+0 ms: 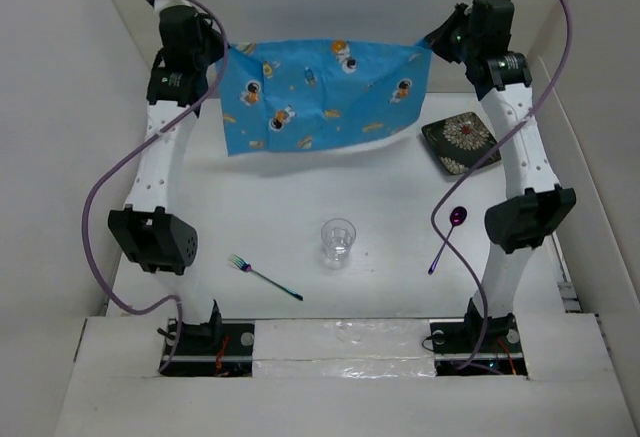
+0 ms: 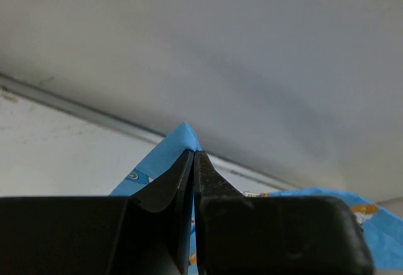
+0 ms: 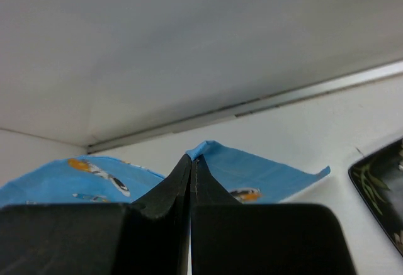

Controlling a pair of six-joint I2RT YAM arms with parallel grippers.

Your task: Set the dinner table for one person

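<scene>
The blue placemat [image 1: 325, 95] hangs close to the back wall, so the robot's left gripper and right gripper should pull the placemat's held edge toward the cup [image 1: 338, 239] to lay it flat.
A blue cartoon-print placemat [image 1: 320, 92] hangs stretched between both grippers above the far half of the white dinner table [image 1: 390, 182]. My left gripper [image 1: 226, 50] is shut on the mat's far left corner [image 2: 184, 133], my right gripper [image 1: 432, 43] is shut on its far right corner [image 3: 208, 148]. The mat's lower edge droops toward the table. Closer in, a clear glass cup [image 1: 338, 242] stands upright at the middle. A fork [image 1: 263, 277] lies to its left and a purple spoon [image 1: 447, 237] to its right. A dark patterned square plate [image 1: 461, 141] sits at the right.
White walls [image 1: 60, 107] enclose the table on the left, back and right. Purple cables [image 1: 100, 217] loop from both arms. The arm bases [image 1: 205, 342] are bolted at the near edge.
</scene>
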